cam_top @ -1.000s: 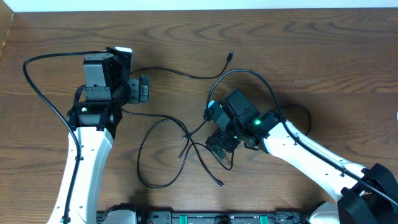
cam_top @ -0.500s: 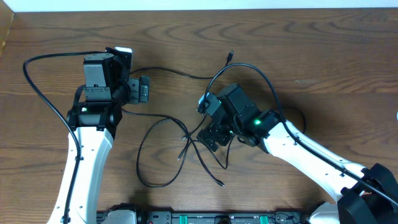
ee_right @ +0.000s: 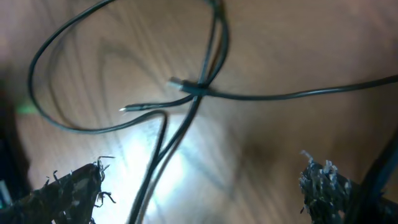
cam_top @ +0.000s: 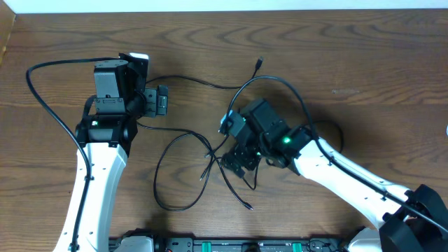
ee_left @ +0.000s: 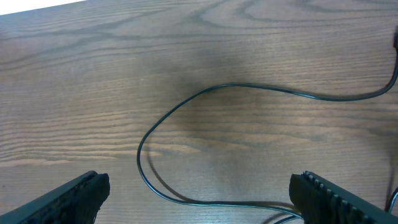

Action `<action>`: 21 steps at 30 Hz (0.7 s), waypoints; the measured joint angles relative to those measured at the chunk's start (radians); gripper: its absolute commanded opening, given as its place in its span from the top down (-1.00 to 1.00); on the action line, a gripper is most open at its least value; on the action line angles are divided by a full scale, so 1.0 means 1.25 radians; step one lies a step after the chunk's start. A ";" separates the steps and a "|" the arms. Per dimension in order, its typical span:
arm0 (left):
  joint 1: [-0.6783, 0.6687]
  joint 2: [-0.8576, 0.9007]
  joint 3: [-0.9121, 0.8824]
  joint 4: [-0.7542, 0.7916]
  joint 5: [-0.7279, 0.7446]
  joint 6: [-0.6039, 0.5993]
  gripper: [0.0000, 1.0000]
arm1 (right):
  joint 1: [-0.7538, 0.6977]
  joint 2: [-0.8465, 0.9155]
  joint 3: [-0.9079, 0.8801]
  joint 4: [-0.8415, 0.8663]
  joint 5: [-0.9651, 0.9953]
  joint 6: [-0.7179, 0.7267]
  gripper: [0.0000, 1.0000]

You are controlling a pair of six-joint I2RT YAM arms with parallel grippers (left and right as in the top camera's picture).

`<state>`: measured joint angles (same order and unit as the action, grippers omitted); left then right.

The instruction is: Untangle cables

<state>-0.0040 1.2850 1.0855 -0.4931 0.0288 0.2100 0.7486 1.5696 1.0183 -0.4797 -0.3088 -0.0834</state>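
Note:
My gripper will pull the crossing strands of cable apart, and the big loop's shadow (ee_left: 160, 179) lies away from its springy curve, so the big loop will keep a smooth round bend.
Thin black cables (cam_top: 183, 137) lie tangled mid-table, crossing in a knot (cam_top: 213, 153) with a big loop (cam_top: 159, 183) to the left and loose plug ends (cam_top: 260, 62) (cam_top: 249, 206). My right gripper (cam_top: 236, 159) hangs open just right of the knot. In the right wrist view its fingertips (ee_right: 71, 190) stand wide apart, with two cable strands (ee_right: 158, 163) running up between them to the crossing (ee_right: 200, 89). My left gripper (cam_top: 162, 101) is open at the upper left, holding nothing. In its wrist view (ee_left: 199, 200) a black cable (ee_left: 186, 102) curves across the wood ahead.
The brown wooden table (cam_top: 364, 63) fills the view. A thick black lead (cam_top: 42, 98) arcs off the left arm. The right arm's white link (cam_top: 350, 183) stretches to the lower right. A dark rail (cam_top: 231, 245) runs along the front edge.
My right gripper has moved left and a little down, closing in on the cable crossing. The left arm has not moved, and the cables lie as before.

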 measured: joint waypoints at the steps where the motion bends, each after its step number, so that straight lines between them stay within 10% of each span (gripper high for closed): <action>1: 0.000 0.000 0.000 0.000 0.000 0.000 -0.96 | 0.006 0.000 0.000 -0.005 -0.002 0.000 -0.98; 21: 0.000 0.000 0.000 0.009 0.000 0.000 -0.95 | 0.046 0.000 0.000 -0.148 0.052 0.001 -0.99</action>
<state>-0.0040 1.2850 1.0855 -0.4824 0.0288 0.2100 0.8062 1.5700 1.0183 -0.6647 -0.2432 -0.0822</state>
